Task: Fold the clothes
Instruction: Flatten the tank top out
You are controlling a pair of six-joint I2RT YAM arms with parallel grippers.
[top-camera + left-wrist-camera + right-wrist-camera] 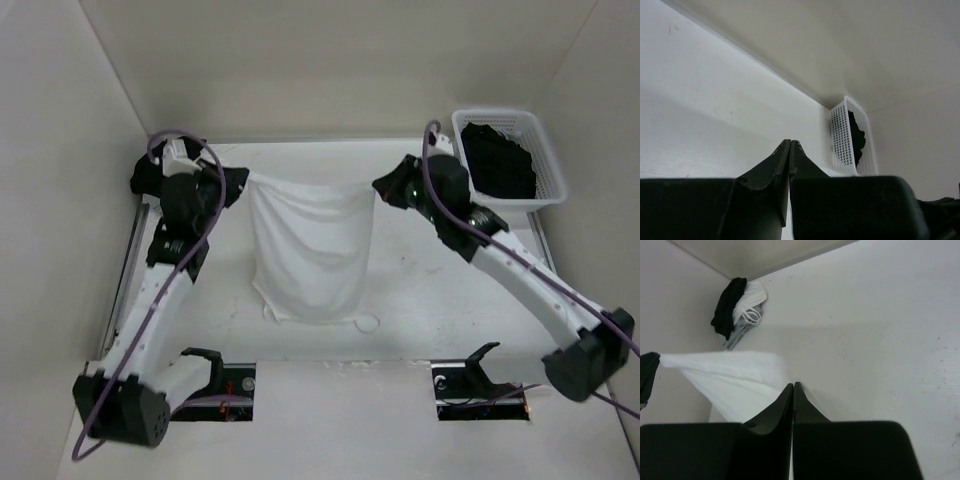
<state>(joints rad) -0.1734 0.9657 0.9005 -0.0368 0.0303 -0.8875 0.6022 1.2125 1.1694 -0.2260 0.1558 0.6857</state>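
Observation:
I can see the camisole hanging, its straps near me, so both grippers should swing them to the back and pull the held edge (310, 186) toward me before folding.
The clothes (310, 250), a plain white camisole, hang stretched by the hem between my two grippers, and the strap end is at the bottom. A thin strap loop (368, 323) lies at the neckline's right corner. My left gripper (243, 183) is shut on the top left corner. My right gripper (380, 186) is shut on the top right corner. In the right wrist view the white fabric (725, 372) runs left from my shut right gripper (793, 385) to the other gripper's black tip. In the left wrist view my left gripper (790, 142) is pressed shut, and the cloth is hidden below it.
A white mesh basket (545, 160) holding black garments stands at the back right, and the basket (842, 137) also shows in the left wrist view. A black and white-grey bundle (737, 307) lies in the far left corner. Walls enclose the table on three sides.

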